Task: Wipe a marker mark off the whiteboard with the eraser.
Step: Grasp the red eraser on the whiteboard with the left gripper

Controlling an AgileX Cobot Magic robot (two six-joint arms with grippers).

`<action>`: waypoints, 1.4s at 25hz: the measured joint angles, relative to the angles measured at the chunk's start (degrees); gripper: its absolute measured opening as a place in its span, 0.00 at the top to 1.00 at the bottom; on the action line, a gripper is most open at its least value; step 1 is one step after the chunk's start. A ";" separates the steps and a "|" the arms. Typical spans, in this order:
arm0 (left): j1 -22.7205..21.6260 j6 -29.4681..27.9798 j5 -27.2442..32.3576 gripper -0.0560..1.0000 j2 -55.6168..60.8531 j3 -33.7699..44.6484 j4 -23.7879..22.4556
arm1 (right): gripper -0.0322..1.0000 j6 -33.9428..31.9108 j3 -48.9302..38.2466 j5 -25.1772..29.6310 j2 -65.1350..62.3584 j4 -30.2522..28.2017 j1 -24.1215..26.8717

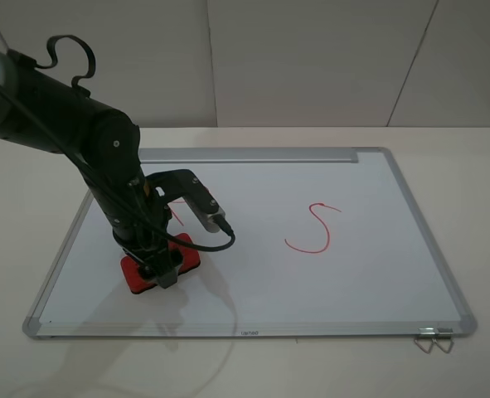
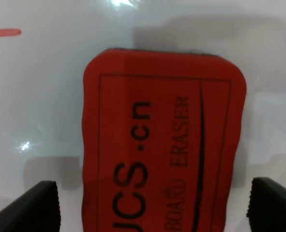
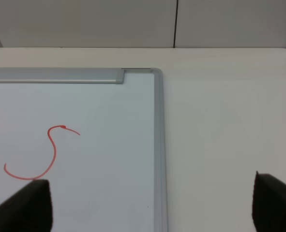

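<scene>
I expect the marker mark [image 1: 177, 215] to come off clean when I rub the eraser across, with short scraps going last, because thin red strokes are on the shiny whiteboard [image 2: 25, 145].
The whiteboard [image 1: 369, 282] lies flat on the table. The red eraser [image 1: 141, 278] rests on its near left part, and the left wrist view shows the eraser [image 2: 164, 140] lettering-side up. My left gripper [image 1: 163, 269] points down over it, open, and its fingertips [image 2: 31, 205] stand on either side with small gaps. The arm hides most of the red marker mark; one stroke [image 1: 178, 218] shows just behind the gripper, and a short red line [image 2: 5, 33] beyond the eraser. My right gripper [image 3: 147, 203] is open, facing the board's right edge.
A red letter S [image 1: 315, 228] is drawn right of the middle, and the S [image 3: 36, 154] also shows in the right wrist view. The silver tray strip [image 1: 253, 155] runs along the far edge. Metal clips [image 1: 434, 340] hang at the near right corner. A black cable [image 1: 220, 240] loops off the left wrist.
</scene>
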State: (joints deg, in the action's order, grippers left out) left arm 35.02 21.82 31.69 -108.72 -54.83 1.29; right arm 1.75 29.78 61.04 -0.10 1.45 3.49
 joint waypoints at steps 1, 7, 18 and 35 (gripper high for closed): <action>0.00 0.00 0.00 0.23 0.00 0.00 0.00 | 0.28 0.00 0.00 0.00 0.00 0.00 0.00; 0.00 -0.01 -0.14 0.24 0.00 0.00 0.00 | 0.28 0.00 0.00 0.00 0.00 0.00 0.00; 0.00 -0.01 -0.67 0.26 0.00 0.00 -0.05 | 0.28 0.00 0.00 0.00 0.00 0.00 0.00; 0.00 -0.01 -1.57 0.26 -0.64 0.00 -0.05 | 0.28 0.00 0.00 0.00 0.00 0.00 0.00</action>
State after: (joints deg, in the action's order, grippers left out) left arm 35.02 21.81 30.11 -109.36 -54.83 1.25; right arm 1.75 29.78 61.04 -0.10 1.45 3.49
